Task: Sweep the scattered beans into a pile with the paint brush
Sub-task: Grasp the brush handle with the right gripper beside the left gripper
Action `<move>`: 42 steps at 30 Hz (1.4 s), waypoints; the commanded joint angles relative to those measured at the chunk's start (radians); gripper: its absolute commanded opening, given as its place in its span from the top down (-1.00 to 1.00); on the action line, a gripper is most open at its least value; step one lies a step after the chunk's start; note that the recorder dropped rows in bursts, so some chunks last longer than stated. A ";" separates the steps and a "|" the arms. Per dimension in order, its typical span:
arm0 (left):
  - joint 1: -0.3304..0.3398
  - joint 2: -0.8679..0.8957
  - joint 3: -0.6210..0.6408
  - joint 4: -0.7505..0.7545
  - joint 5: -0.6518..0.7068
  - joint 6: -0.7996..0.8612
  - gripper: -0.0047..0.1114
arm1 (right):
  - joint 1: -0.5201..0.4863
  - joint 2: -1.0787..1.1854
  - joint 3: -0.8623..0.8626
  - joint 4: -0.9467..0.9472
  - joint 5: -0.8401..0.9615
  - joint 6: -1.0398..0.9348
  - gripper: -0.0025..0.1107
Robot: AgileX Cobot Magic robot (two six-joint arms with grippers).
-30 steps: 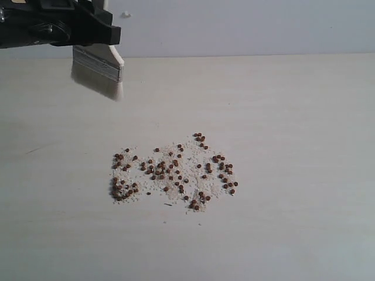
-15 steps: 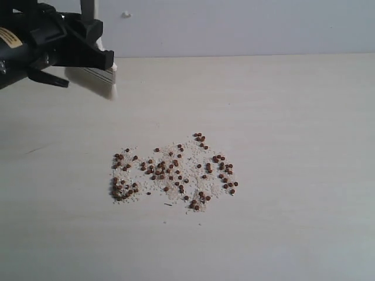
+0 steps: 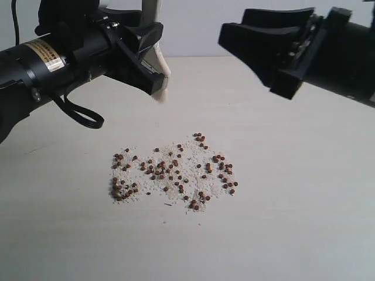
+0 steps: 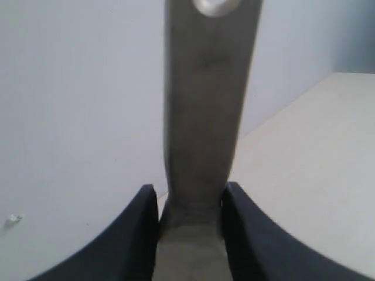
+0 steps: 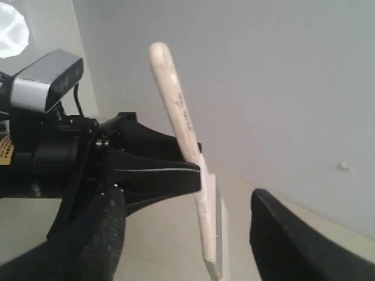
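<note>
I carry on moving my right gripper's open fingers in, as the brush's upper handle (image 5: 172,93) sticks up free above my left gripper, until they are on both sides of that handle (image 5: 182,124), and then close them.
The beans (image 3: 173,172), small reddish-brown ones mixed with pale crumbs, lie spread over a patch in the middle of the table. My left gripper (image 3: 153,55) hangs above and behind them, shut on the paint brush (image 3: 158,70). The brush stands upright, its wooden handle (image 4: 205,117) pointing up with the hole at its end and the bristle end (image 3: 159,93) down, clear of the table. In the left wrist view both fingers (image 4: 143,234) press the handle's base. My right gripper (image 3: 232,23) is open and faces the brush from the right; the brush (image 5: 202,216) is still some way in front of its fingertips.
The pale wooden table (image 3: 293,205) runs back to a plain grey wall (image 3: 193,29). A lone white speck (image 4: 12,219) sits on that wall. The left arm's black body with a yellow label (image 3: 41,52) crosses the upper left.
The left gripper has swung right and turned the brush edge-on, handle still up. The right gripper has come into the exterior view from the right, open toward the brush. The beans have not moved.
</note>
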 commanded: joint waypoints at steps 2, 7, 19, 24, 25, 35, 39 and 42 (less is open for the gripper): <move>-0.006 0.002 0.004 -0.004 -0.031 -0.042 0.92 | 0.164 0.082 -0.062 0.238 0.017 -0.264 -0.09; -0.006 0.002 0.004 0.048 -0.031 -0.073 0.92 | 0.257 0.166 -0.152 0.380 0.077 -0.374 -0.09; -0.006 0.002 0.000 0.100 -0.031 -0.128 0.92 | 0.269 0.254 -0.271 0.347 0.119 -0.258 -0.09; -0.006 0.002 0.000 0.100 -0.038 -0.135 0.92 | 0.271 0.274 -0.281 0.351 0.117 -0.245 -0.09; -0.006 0.002 0.000 0.100 -0.038 -0.138 0.92 | 0.275 0.278 -0.281 0.356 0.117 -0.238 -0.09; -0.006 0.005 0.000 0.104 -0.038 -0.136 0.92 | 0.304 0.278 -0.281 0.407 0.122 -0.236 -0.02; -0.006 0.007 0.000 0.104 -0.043 -0.138 0.92 | 0.304 0.278 -0.281 0.415 0.120 -0.236 0.04; -0.006 0.007 0.000 0.104 -0.045 -0.138 0.92 | 0.304 0.278 -0.281 0.422 0.120 -0.234 0.11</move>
